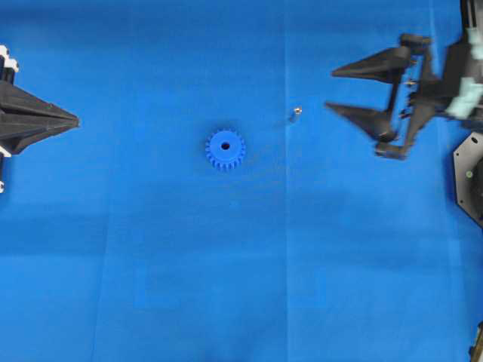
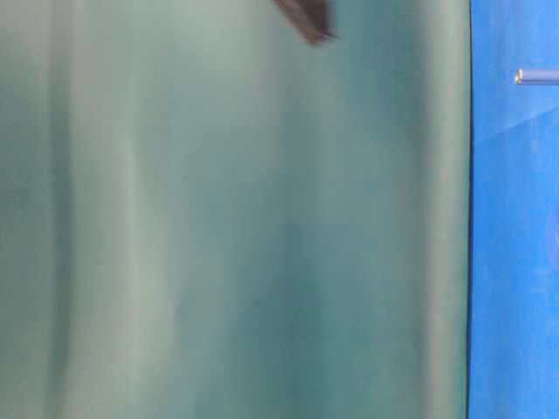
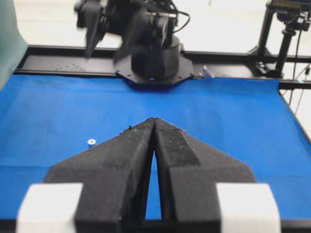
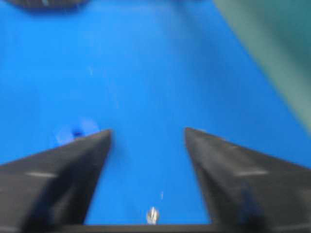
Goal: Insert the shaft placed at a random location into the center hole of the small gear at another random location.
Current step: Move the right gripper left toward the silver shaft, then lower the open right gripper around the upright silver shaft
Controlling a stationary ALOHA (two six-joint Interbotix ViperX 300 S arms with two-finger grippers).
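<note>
I expect the shaft (image 1: 296, 112) to sink in until just its tip is showing when I lower it, because the gear's center hole (image 1: 226, 146) is open and dark.
The small blue gear (image 1: 225, 149) lies flat on the blue cloth near the middle, its dark center hole (image 1: 225, 145) facing up. The shaft (image 1: 296, 113) stands apart, to the gear's right and a little further back. My right gripper (image 1: 330, 90) is open and empty, its fingertips just right of the shaft. In the right wrist view the shaft (image 4: 152, 215) shows low between the spread fingers of that gripper (image 4: 147, 131), and the blurred gear (image 4: 77, 132) shows beyond the left finger. My left gripper (image 1: 75, 121) is shut and empty at the far left. In its wrist view (image 3: 154, 120) the shaft (image 3: 91, 142) shows and the gear is hidden.
The blue cloth (image 1: 226, 286) covers the whole work surface. The right arm's black base (image 3: 150, 63) stands at the cloth's far edge in the left wrist view. The table-level view shows mostly a green backdrop (image 2: 227, 227), with the shaft (image 2: 534, 76) at the right.
</note>
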